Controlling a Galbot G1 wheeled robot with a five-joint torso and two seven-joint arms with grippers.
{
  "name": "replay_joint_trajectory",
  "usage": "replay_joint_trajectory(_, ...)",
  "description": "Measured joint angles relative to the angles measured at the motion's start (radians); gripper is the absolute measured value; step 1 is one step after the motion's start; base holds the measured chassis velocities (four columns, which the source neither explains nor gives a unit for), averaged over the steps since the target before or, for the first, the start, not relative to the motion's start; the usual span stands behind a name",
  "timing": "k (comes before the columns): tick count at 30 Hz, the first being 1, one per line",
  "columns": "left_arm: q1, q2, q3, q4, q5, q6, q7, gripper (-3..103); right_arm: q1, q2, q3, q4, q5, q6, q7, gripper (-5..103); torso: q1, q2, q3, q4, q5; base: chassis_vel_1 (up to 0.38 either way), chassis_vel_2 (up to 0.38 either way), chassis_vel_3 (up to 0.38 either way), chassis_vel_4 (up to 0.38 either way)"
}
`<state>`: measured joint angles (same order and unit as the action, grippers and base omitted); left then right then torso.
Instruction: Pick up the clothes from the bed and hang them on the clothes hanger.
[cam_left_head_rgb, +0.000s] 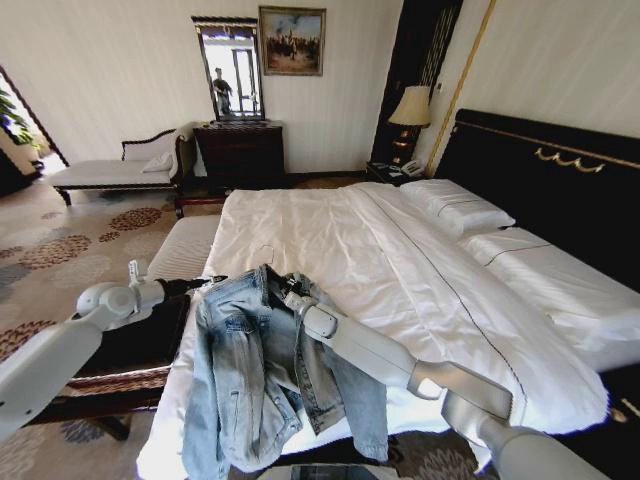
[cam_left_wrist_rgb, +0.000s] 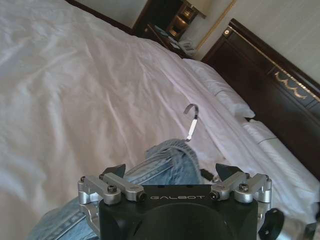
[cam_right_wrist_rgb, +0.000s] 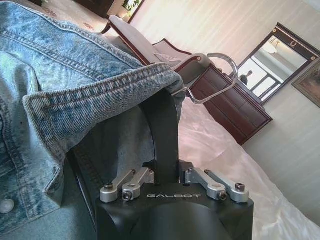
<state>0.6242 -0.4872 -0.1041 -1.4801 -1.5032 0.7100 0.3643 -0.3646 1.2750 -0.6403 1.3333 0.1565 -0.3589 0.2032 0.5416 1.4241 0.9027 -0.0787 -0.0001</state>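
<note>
The denim jacket (cam_left_head_rgb: 240, 345) will stay around the hanger when I lift the jacket's shoulder fold, because the hanger's silver hook (cam_left_wrist_rgb: 192, 127) sticks out above the jacket's collar.
The light-blue denim jacket (cam_left_head_rgb: 250, 370) hangs from the black clothes hanger (cam_right_wrist_rgb: 165, 125) over the near left corner of the bed (cam_left_head_rgb: 400, 260). Its collar (cam_right_wrist_rgb: 100, 90) is folded over the hanger's neck. The silver hook (cam_right_wrist_rgb: 220, 70) sticks out above the collar and also stands above the denim (cam_left_wrist_rgb: 170, 160) as a hook (cam_left_wrist_rgb: 191, 120) in the left wrist view. My right gripper (cam_left_head_rgb: 288, 293) is shut on the hanger's black bar (cam_right_wrist_rgb: 166, 170) just under the collar. At the jacket's left shoulder, my left gripper (cam_left_head_rgb: 212, 283) is open, its fingers (cam_left_wrist_rgb: 116, 172) spread wide above the denim.
A padded bench (cam_left_head_rgb: 185, 245) stands against the bed's left side. Farther back are a chaise longue (cam_left_head_rgb: 110, 172), a dark dresser with mirror (cam_left_head_rgb: 240, 150) and a lamp (cam_left_head_rgb: 410, 105). White pillows (cam_left_head_rgb: 455, 205) lie by the black headboard (cam_left_head_rgb: 540, 170). Patterned carpet (cam_left_head_rgb: 60, 250) lies left.
</note>
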Motion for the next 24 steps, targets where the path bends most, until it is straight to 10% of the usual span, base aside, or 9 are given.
replay_joint_trajectory(6, -0.206, -0.029, 0.145, 0.128, -0.007, 0.032, 0.133, 100, -0.005, 0.004, -0.005, 0.012, 0.017, -0.016, 0.012, 21, 0.000, 0.000, 0.000, -0.0003, 0.0004, 0.000, 0.000, 0.000, 0.000)
replay_joint_trajectory(17, -0.245, 0.027, 0.324, 0.127, 0.478, 0.028, 0.281, 100, -0.025, -0.073, 0.023, 0.026, 0.033, -0.005, 0.018, 21, 0.000, 0.000, 0.000, 0.0002, 0.0001, 0.000, 0.000, 0.000, 0.000)
replay_joint_trajectory(24, -0.397, 0.029, 0.523, 0.200, 0.626, -0.012, 0.464, 100, -0.008, -0.091, -0.006, 0.042, 0.056, -0.009, 0.019, 21, 0.000, 0.000, 0.000, 0.0001, 0.0002, 0.000, 0.000, 0.000, 0.000)
